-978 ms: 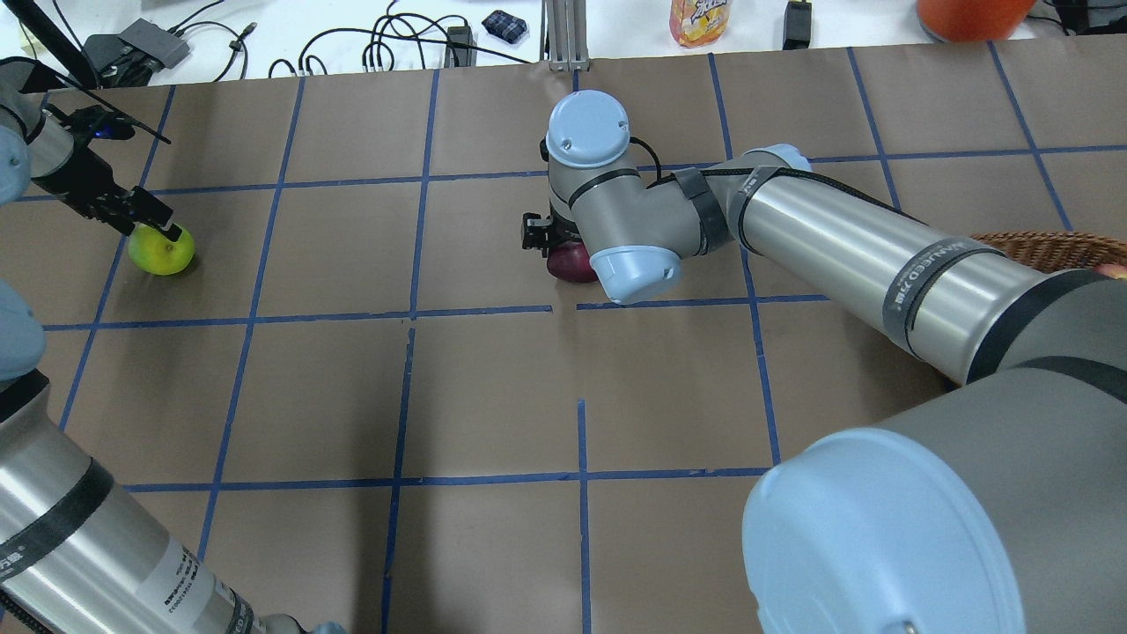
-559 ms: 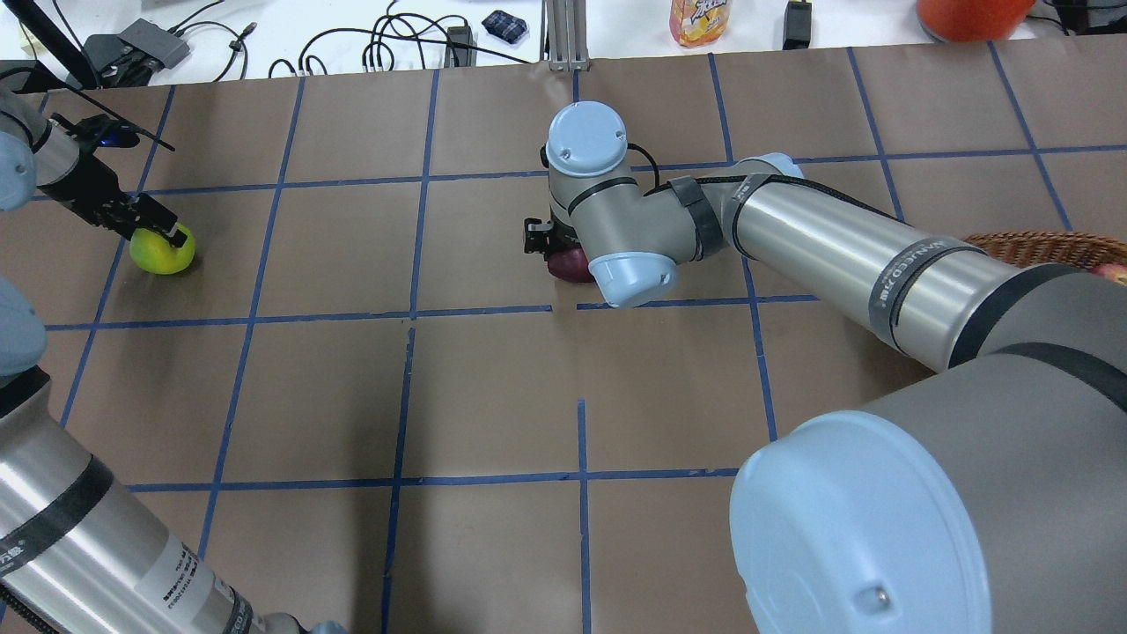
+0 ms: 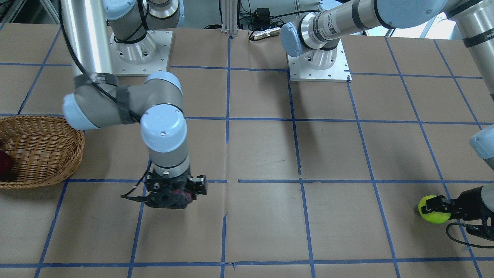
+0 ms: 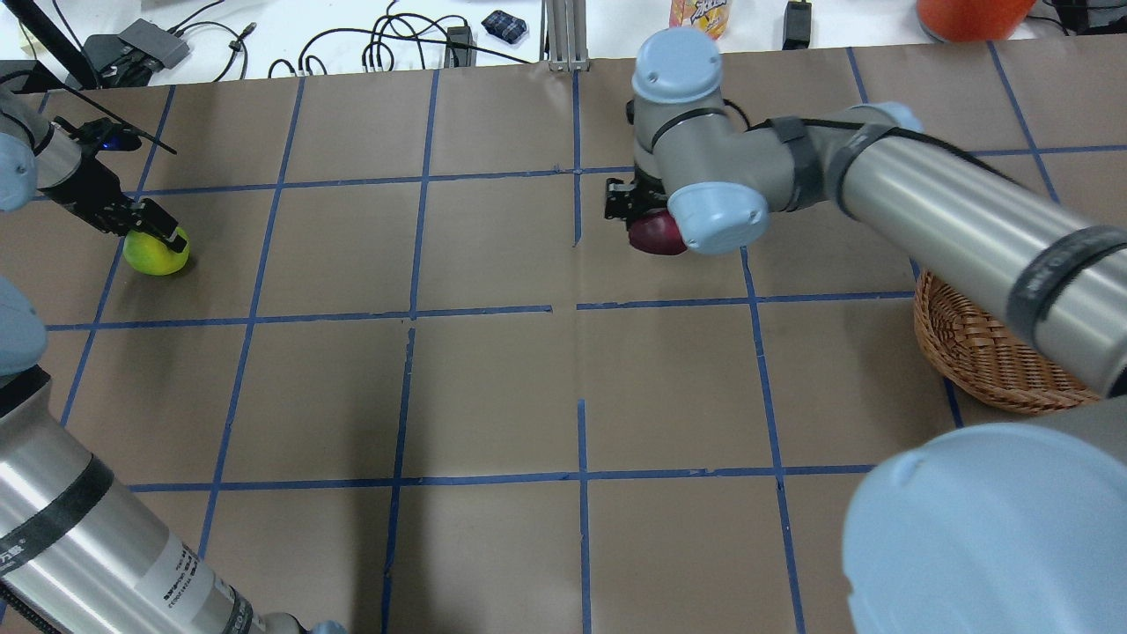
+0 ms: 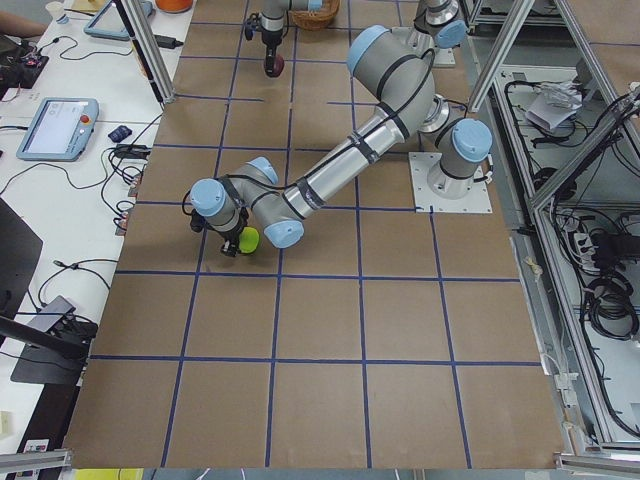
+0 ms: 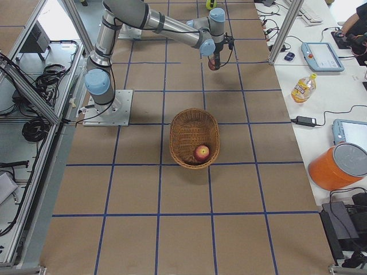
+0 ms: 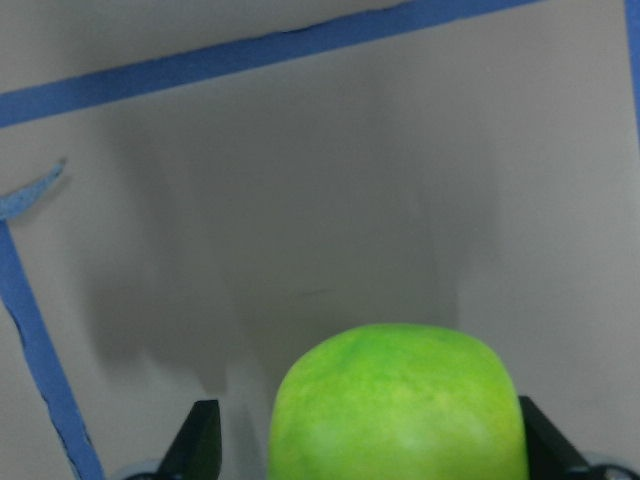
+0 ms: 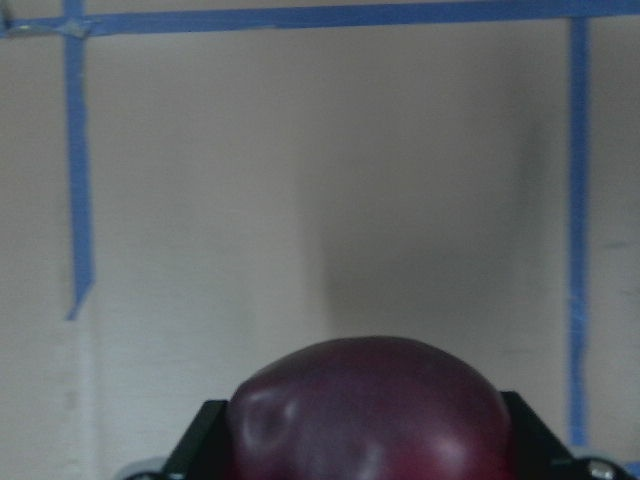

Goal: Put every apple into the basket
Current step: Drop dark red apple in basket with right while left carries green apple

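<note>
The yellow-green apple (image 3: 433, 216) is a long way from the basket. Next, my left gripper puts it down at the table's middle (image 3: 223, 196) so my right gripper can take it.
My right gripper (image 4: 636, 218) is shut on the dark maroon apple (image 4: 656, 236) and holds it above the table; its fingers (image 8: 208, 440) press both sides of the apple (image 8: 370, 410). The yellow-green apple (image 4: 157, 254) is at the far left, between the fingers of my open left gripper (image 4: 151, 232). In the left wrist view one finger (image 7: 545, 440) touches this apple (image 7: 400, 400), and a gap shows beside the other. The wicker basket (image 6: 184, 121) stands to the right with the red apple (image 6: 201, 153) inside.
Beyond the far table edge are cables, a drink bottle (image 6: 302, 87), an orange bucket (image 6: 338, 166) and a tablet (image 6: 322, 55). A metal post (image 4: 563, 35) stands at the far middle. My right arm's upper link hangs over part of the basket (image 4: 977, 352).
My right arm has swung right and farther away with the maroon apple, uncovering more of the basket. The left gripper and the green apple have barely moved.
</note>
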Controlling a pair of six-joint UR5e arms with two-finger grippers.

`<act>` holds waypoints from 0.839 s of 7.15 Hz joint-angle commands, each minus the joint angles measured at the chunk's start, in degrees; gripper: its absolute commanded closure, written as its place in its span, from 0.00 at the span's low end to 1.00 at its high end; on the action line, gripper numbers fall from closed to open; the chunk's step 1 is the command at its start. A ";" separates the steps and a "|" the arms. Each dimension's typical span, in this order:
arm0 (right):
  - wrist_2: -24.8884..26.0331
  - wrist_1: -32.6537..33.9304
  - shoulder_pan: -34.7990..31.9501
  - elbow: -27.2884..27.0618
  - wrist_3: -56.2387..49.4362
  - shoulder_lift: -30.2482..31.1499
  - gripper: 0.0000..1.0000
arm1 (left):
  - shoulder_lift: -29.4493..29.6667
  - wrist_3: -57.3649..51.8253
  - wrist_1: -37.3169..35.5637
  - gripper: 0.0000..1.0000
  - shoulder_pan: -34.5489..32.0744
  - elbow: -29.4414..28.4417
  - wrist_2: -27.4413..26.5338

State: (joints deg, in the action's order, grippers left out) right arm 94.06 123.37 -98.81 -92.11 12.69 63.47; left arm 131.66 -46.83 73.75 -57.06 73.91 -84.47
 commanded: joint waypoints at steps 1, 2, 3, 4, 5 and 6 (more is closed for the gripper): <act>0.77 -5.16 14.46 -5.33 -10.86 6.56 0.53 | -2.97 5.39 8.31 1.00 -1.73 -0.96 0.09; 0.69 -4.55 21.05 -8.58 -18.93 9.45 0.52 | -6.12 10.22 11.56 1.00 -6.18 -0.96 -0.08; -0.18 -0.45 28.34 -12.09 -24.93 10.70 0.53 | -9.98 18.18 14.99 1.00 -13.79 -0.27 -0.17; -0.37 4.11 33.37 -14.56 -34.04 11.06 0.52 | -12.28 28.79 16.33 1.00 -21.61 -0.26 -0.87; -1.59 5.03 37.34 -15.28 -41.44 11.67 0.50 | -13.35 36.73 15.91 1.00 -28.21 0.96 -0.70; -6.21 5.12 42.68 -15.38 -46.73 11.07 0.41 | -13.18 44.73 15.03 1.00 -33.15 2.45 -0.70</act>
State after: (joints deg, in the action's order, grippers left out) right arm 91.75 127.47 -62.35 -106.72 -26.38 74.67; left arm 119.13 -12.24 89.23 -83.14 74.82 -85.13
